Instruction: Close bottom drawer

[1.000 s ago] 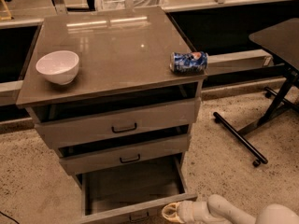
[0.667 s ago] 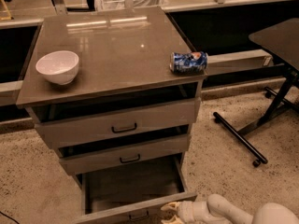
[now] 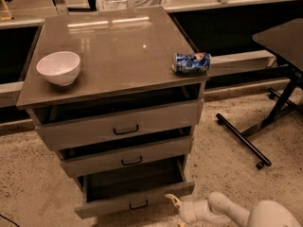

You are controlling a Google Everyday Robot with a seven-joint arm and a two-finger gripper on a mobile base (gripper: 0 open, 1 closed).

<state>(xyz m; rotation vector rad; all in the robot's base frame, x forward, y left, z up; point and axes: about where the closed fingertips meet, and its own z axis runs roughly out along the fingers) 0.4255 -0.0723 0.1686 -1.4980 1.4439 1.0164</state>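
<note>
Next, I back off and push the panel closer to the drawer's handle (image 3: 159, 198), because the end of my gripper's upper finger is touching the end of the bottom drawer's front panel (image 3: 178, 189).
The bottom drawer (image 3: 135, 200) is the lowest of three in a grey-brown metal cabinet (image 3: 113, 37). It is pulled out, its inside is dark and bare, and its small black handle (image 3: 138, 205) faces me. My gripper (image 3: 174, 212) is at the bottom edge of the view, just in front of the right end of the drawer's front panel. It is open and holds nothing. Its upper fingertip (image 3: 169, 198) is at or very near the panel. The white arm (image 3: 222, 212) runs off to the lower right.
The two upper drawers (image 3: 125, 126) also stand slightly open. A white bowl (image 3: 59, 67) and a lying blue can (image 3: 191, 63) are on the cabinet top. A black table with a wheeled leg base (image 3: 244, 143) stands to the right on the speckled floor.
The bottom drawer has slid part of the way in toward the cabinet. My gripper has opened wider but hardly moved.
</note>
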